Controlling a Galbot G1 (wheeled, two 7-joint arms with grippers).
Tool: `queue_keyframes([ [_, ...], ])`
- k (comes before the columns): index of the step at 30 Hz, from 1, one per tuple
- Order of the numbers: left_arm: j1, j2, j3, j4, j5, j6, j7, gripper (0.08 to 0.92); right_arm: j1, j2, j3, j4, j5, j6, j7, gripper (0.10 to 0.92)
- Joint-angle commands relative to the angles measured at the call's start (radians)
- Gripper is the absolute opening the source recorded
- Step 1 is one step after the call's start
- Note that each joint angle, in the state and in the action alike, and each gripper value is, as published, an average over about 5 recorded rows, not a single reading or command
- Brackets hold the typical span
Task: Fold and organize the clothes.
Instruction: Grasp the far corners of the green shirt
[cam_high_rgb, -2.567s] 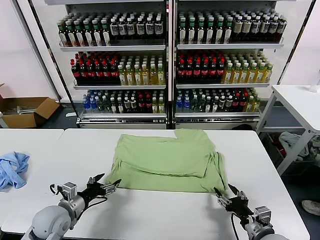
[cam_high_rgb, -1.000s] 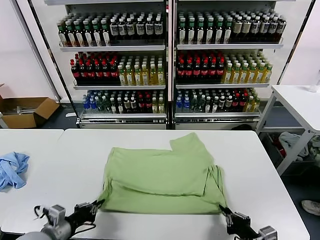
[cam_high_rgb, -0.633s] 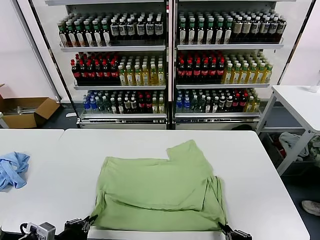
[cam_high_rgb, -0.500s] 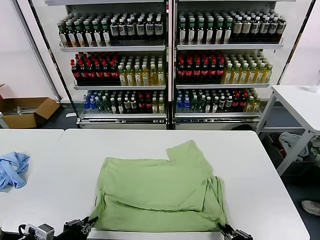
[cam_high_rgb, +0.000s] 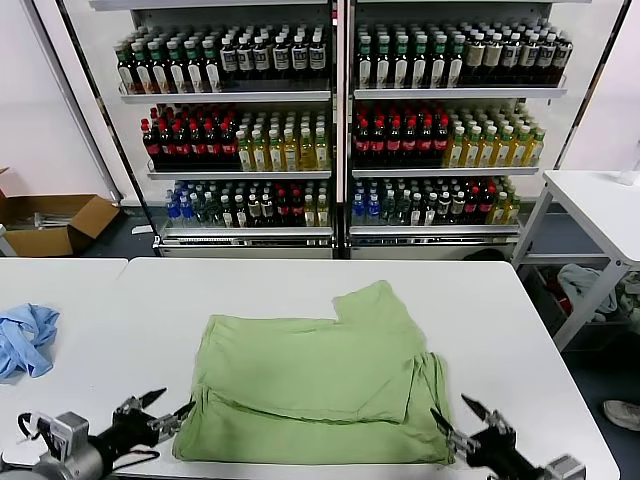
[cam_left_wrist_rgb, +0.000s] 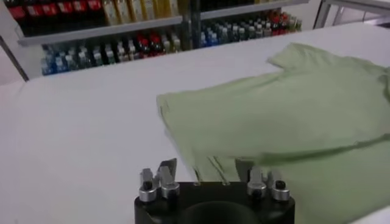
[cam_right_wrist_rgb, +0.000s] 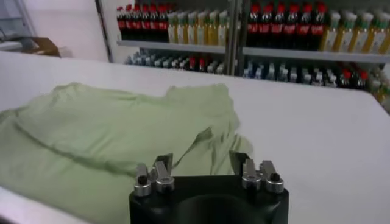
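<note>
The light green shirt (cam_high_rgb: 310, 365) should fold over into a rumpled piece of cloth when I carry its far edge toward me, because the shirt's far corner (cam_high_rgb: 372, 298) sticks out limp.
The light green shirt (cam_high_rgb: 315, 385) lies flat on the white table (cam_high_rgb: 120, 320), partly folded, with its near hem close to the front edge. Its collar, buttons and printed graphic are hidden. My left gripper (cam_high_rgb: 168, 405) is open and empty just off the shirt's near left corner. My right gripper (cam_high_rgb: 457, 415) is open and empty at the near right corner. In the left wrist view the shirt (cam_left_wrist_rgb: 274, 115) spreads out beyond the open left gripper (cam_left_wrist_rgb: 206, 169). In the right wrist view the shirt (cam_right_wrist_rgb: 109, 134) lies just beyond the open right gripper (cam_right_wrist_rgb: 201, 161).
A crumpled light blue cloth (cam_high_rgb: 25, 337) lies on the table to the left. Shelves of bottles (cam_high_rgb: 340, 130) stand behind the table. A cardboard box (cam_high_rgb: 50, 222) sits on the floor at back left. Another white table (cam_high_rgb: 600, 200) stands at right.
Both grippers held the shirt's near corners and dragged it toward the front edge. They have now let go, opened, and risen a little beside the corners.
</note>
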Motion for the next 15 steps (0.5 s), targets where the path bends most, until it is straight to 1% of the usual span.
queue_keyframes([
  [1, -0.401, 0.11, 0.201, 0.275, -0.074, -0.019, 0.068, 0.725, 0.565, -0.14, -0.171, -0.317, 0.149, -0.152, -0.05, 0.798],
  [5, -0.576, 0.122, 0.336, 0.374, -0.074, -0.019, 0.079, 0.807, 0.823, -0.114, -0.362, -0.51, 0.138, -0.153, -0.052, 0.821],
  [11, -0.779, 0.106, 0.513, 0.521, -0.067, -0.02, 0.085, 0.823, 1.023, -0.068, -0.551, -0.731, 0.033, -0.081, -0.132, 0.823],
  [15, -0.88, 0.093, 0.6, 0.619, -0.063, -0.026, 0.091, 0.823, 1.096, -0.031, -0.619, -0.818, 0.036, -0.094, -0.14, 0.823],
])
